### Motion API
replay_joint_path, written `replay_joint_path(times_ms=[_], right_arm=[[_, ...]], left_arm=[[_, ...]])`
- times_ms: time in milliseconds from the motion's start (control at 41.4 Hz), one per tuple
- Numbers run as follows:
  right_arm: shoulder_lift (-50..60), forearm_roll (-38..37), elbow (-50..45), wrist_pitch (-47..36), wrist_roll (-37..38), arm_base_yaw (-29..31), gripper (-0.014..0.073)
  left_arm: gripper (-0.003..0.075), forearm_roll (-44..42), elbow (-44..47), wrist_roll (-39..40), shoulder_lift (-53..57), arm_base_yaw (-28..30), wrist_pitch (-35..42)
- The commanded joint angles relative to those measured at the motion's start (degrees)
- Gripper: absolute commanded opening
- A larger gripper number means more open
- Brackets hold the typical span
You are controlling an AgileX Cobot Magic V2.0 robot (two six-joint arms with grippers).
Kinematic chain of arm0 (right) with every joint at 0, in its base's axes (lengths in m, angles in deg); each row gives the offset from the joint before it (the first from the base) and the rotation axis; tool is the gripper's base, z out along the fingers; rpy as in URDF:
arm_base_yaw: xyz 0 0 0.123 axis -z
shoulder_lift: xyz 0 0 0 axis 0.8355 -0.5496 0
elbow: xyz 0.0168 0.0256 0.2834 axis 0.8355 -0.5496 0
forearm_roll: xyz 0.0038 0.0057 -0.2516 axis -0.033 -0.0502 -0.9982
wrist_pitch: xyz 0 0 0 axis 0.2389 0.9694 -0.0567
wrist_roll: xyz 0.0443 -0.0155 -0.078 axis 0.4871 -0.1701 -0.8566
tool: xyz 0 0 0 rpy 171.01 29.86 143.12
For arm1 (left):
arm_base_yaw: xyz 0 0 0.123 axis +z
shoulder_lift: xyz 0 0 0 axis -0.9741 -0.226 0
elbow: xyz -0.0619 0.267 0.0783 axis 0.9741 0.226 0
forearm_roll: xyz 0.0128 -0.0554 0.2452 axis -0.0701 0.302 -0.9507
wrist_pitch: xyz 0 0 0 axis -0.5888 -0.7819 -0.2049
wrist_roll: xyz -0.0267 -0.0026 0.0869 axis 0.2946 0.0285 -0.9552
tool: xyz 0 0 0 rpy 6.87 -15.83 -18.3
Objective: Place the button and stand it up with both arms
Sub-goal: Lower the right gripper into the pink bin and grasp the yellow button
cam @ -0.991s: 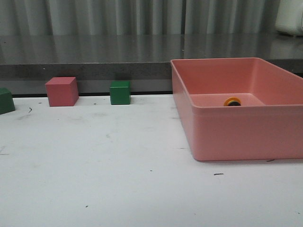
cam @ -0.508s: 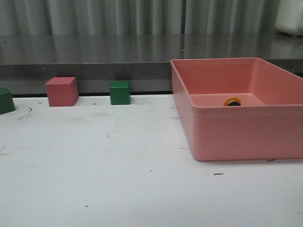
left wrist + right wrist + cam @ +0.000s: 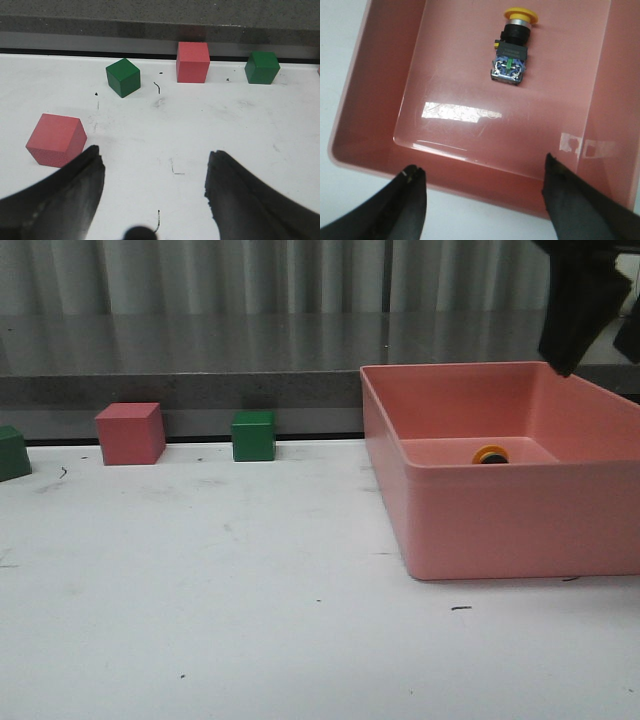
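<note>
I should go on lowering my right gripper until my open fingers, matching the button's narrow way (image 3: 514,41), straddle its base block (image 3: 509,62), as it lies clear of the bin's sides.
The button (image 3: 513,48) lies on its side on the floor of the pink bin (image 3: 380,90), yellow cap toward the far wall, dark base block with green and blue bits toward the camera. In the front view its yellow cap (image 3: 491,454) and a bit of its black body show above the bin wall (image 3: 500,520). My right gripper (image 3: 482,172) is open and empty, above the bin's near wall, apart from the button. Part of the right arm (image 3: 585,295) shows at the top right of the front view. My left gripper (image 3: 154,167) is open and empty over bare white table.
In the front view a pink cube (image 3: 130,433) and a green cube (image 3: 253,436) stand along the table's back edge, with another green cube (image 3: 12,453) at the far left. The left wrist view shows a pink cube (image 3: 55,140) close to one finger.
The right arm has come into the front view at the top right, above the bin. The button and cubes have not moved.
</note>
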Motion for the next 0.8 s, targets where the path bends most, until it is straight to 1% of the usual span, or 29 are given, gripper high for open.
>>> replay_joint_path(times_ms=[0, 145, 363, 580, 774], right_arm=[[-3.23, -0.09, 5.89, -0.24, -0.39, 0.30, 0.0519], [-9.71, -0.76, 10.77, -0.03, 0.82, 0.30, 0.0519], [-19.79, -5.59, 19.15, 1.25, 5.46, 0.30, 0.0519], [-27.66, -5.59, 26.42, 4.34, 6.72, 0.30, 0.0519], [-32.41, -5.59, 30.31, 6.17, 8.23, 0.48, 0.0519]], left_arm=[[0.0441, 0.51, -1.95, 0.09, 0.10, -0.46, 3.68], [0.0441, 0.51, -1.95, 0.09, 0.10, -0.46, 3.68], [0.0441, 0.51, -1.95, 0.09, 0.10, -0.46, 3.68], [0.0441, 0.51, -1.95, 0.09, 0.10, -0.46, 3.68], [0.0441, 0.51, -1.95, 0.09, 0.10, -0.46, 3.68]])
